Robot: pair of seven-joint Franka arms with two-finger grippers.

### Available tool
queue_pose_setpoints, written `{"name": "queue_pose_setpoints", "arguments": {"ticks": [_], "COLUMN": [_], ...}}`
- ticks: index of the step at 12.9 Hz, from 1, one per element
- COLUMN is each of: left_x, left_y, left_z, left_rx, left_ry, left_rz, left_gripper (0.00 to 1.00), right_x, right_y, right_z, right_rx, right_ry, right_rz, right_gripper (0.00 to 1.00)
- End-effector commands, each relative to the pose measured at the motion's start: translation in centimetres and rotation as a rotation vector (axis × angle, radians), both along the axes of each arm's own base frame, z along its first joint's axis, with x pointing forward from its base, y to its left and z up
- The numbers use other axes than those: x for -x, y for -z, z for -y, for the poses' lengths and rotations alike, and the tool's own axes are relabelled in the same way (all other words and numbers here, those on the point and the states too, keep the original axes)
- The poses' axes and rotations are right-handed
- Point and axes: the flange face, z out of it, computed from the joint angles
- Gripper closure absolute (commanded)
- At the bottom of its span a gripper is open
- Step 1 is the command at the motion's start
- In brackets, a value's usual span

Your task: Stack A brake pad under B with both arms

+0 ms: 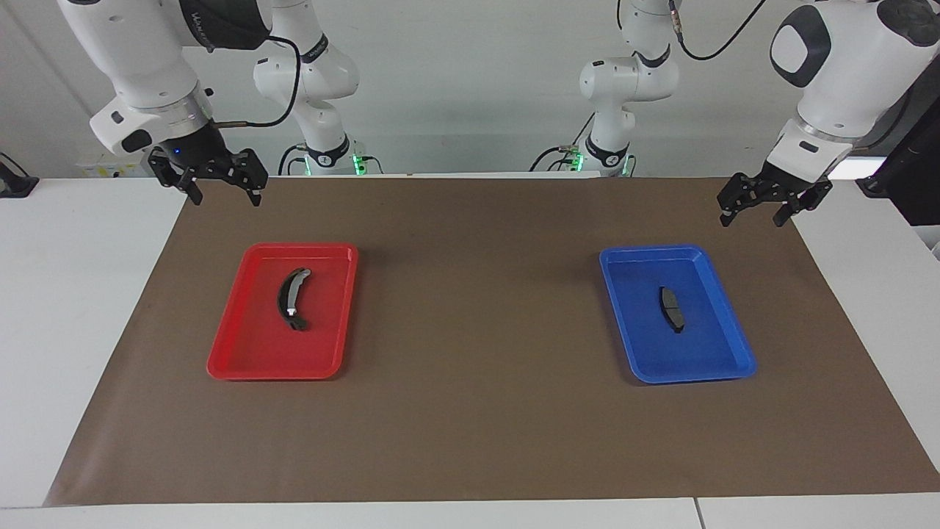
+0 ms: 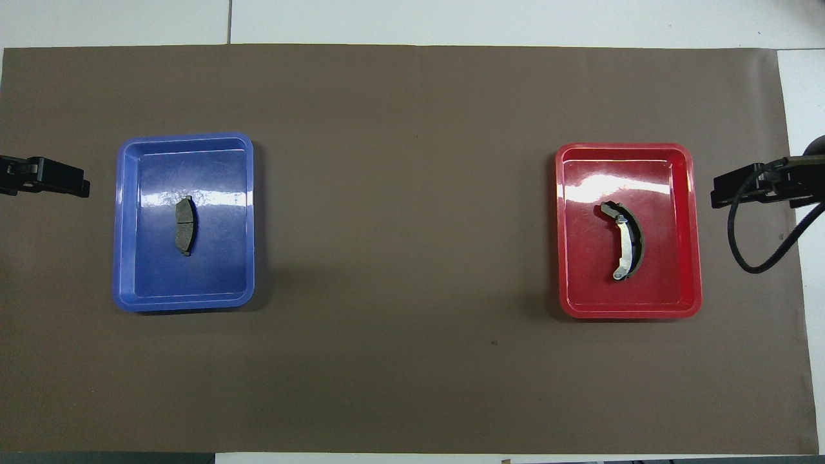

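The crescent B bends around an open hollow, so I expect an edge of the A brake pad to stay in view when I lower B onto that pad.
The A brake pad, short, flat and dark grey, lies in the blue tray toward the left arm's end of the table; it also shows in the overhead view. B, the long black crescent with a silvery inner rim, lies in the red tray toward the right arm's end; it also shows in the overhead view. My left gripper hangs open and empty over the mat's edge beside the blue tray. My right gripper hangs open and empty over the mat's edge beside the red tray.
A brown mat covers the middle of the white table; both trays rest on it, well apart. A black cable loops down from the right arm beside the red tray.
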Motion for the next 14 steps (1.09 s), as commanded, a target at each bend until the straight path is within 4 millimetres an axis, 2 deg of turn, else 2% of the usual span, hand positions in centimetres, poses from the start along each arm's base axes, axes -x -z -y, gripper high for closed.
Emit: {"name": "queue_pose_setpoints", "arguments": {"ticks": [1, 11, 13, 14], "left_x": [0.9, 1.1, 1.3, 1.6], "left_y": [-0.2, 0.3, 0.8, 1.8], "left_z": [-0.2, -0.3, -0.4, -0.4], "left_rx": [-0.010, -0.008, -0.008, -0.007], "left_ry": [0.012, 0.012, 0.011, 0.011], "left_rz": [0.018, 0.021, 0.030, 0.041], "left_gripper": [0.01, 0.01, 0.01, 0.01], "right_x": [0.0, 0.0, 0.0, 0.0], "right_y": [0.0, 0.0, 0.0, 0.0], "right_z": [0.3, 0.7, 0.6, 0.6], "right_rx": [-0.009, -0.015, -0.015, -0.015], "right_ry": [-0.006, 0.000, -0.002, -0.002], "right_rz": [0.006, 0.006, 0.006, 0.006], "right_gripper": [0.00, 0.00, 0.00, 0.00]}}
